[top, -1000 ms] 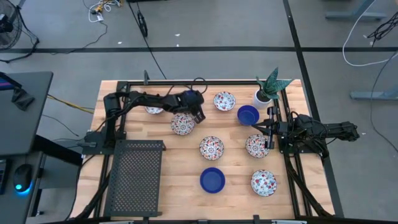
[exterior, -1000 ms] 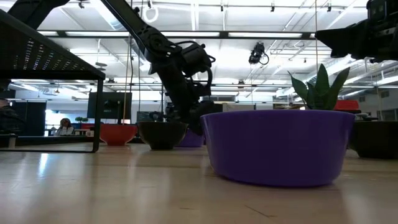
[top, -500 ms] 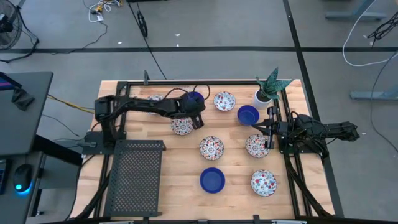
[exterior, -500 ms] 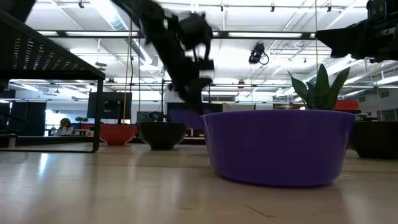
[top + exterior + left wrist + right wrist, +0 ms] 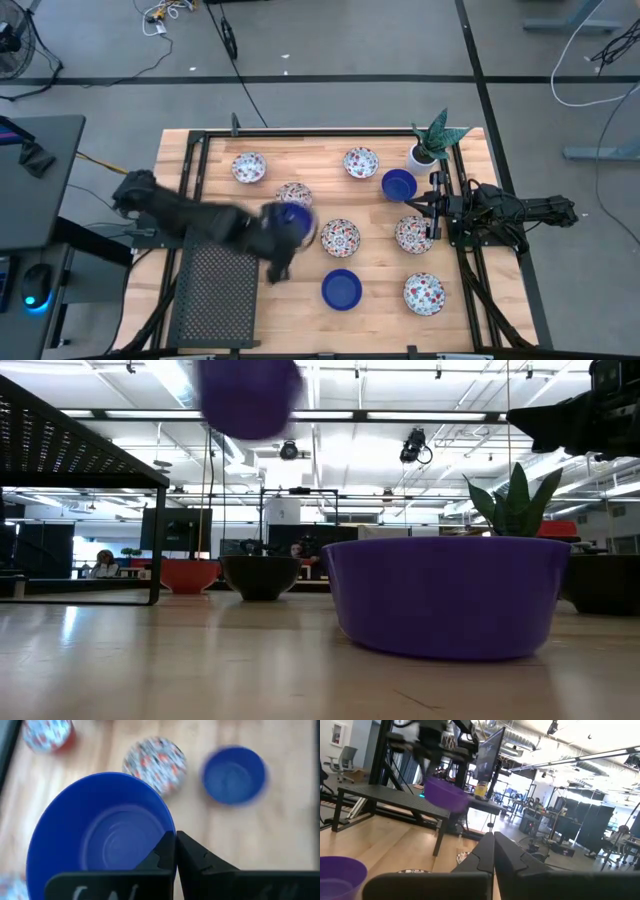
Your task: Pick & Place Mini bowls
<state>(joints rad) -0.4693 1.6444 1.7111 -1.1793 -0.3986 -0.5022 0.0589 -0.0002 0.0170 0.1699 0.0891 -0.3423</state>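
Note:
My left gripper is on its way with the blue bowl's opening up [image 5: 296,217] and the black rack's top [image 5: 210,268] free. It should keep going there and let go once the bowl's base rests.
A cobalt blue mini bowl [image 5: 292,217] hangs above the table's middle left, with my left gripper [image 5: 175,845] shut on it; the low view shows it high up [image 5: 248,395]. Two more blue bowls [image 5: 398,184] [image 5: 341,289] and several floral bowls, among them [image 5: 249,167] [image 5: 340,237] [image 5: 424,294], stand on their bases on the wooden table [image 5: 380,270]. My right gripper [image 5: 433,215] waits shut at the table's right side, holding nothing. My left gripper pinches the blue bowl's rim [image 5: 169,829] between its two fingers, one finger inside the bowl and one outside. The fingers slant down at it from above. The bowl is lifted clear of the table with its mouth up, slightly tilted.
A black perforated rack [image 5: 215,290] stands at the near left, just beside the held bowl. A white plant pot [image 5: 422,155] with a green plant stands at the far right. Black frame rails [image 5: 470,280] run along the table's sides.
My left gripper has lifted the blue bowl from the far middle of the table and swung it quickly up and toward the near left, next to the black rack. The bowl now hangs clear of the table. The other bowls have stayed put.

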